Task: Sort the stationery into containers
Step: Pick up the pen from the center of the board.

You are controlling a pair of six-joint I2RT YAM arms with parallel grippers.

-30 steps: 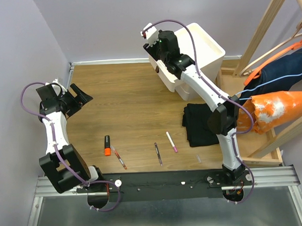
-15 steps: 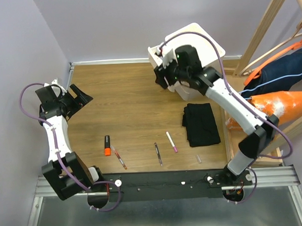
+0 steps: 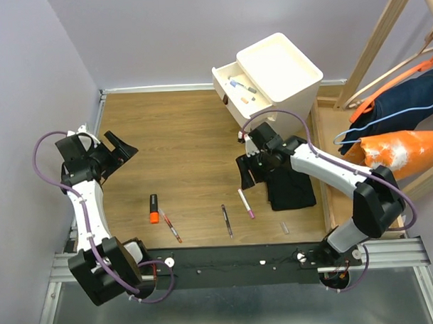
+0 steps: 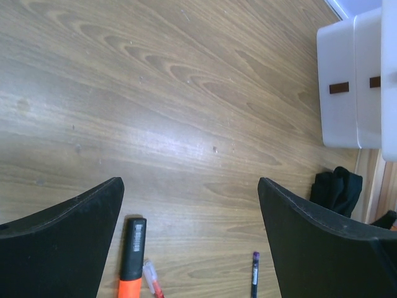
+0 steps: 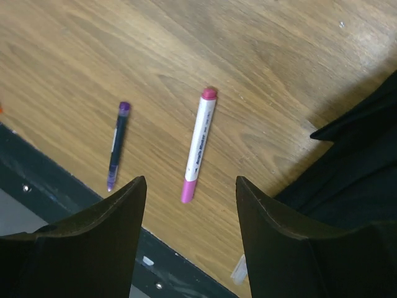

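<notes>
My right gripper's open fingers have the white marker [image 3: 247, 205] lying lengthwise to them, clear of the black cloth. I should keep lowering the fingers until they are on both sides of the marker's body [image 3: 243, 198].
On the wooden floor lie an orange highlighter [image 3: 154, 209] [image 4: 131, 257], a red pen [image 3: 171, 226] [image 4: 152, 280], a dark purple-tipped pen [image 3: 226, 221] [image 5: 116, 141] and a white marker with pink ends [image 3: 246, 203] [image 5: 200, 143]. My right gripper [image 3: 245, 181] [image 5: 189, 181] hovers open and empty just above the marker's far end. The white cabinet [image 3: 284, 64] [image 4: 347, 87] stands at the back, its upper drawer [image 3: 223, 75] pulled out with a few pens [image 3: 241, 86] inside. My left gripper [image 3: 127, 147] [image 4: 189, 186] is wide open and empty, raised at the far left.
A folded black cloth [image 3: 288, 182] [image 5: 356, 167] lies right beside my right gripper. A tiny clear cap [image 3: 284, 227] [image 5: 239, 268] rests near the black front rail [image 3: 227, 265]. A wooden rack with clothes [image 3: 392, 92] stands at the right.
My right arm has swung back from the cabinet's open drawer and come down over the pink marker. The left arm shifted only slightly.
</notes>
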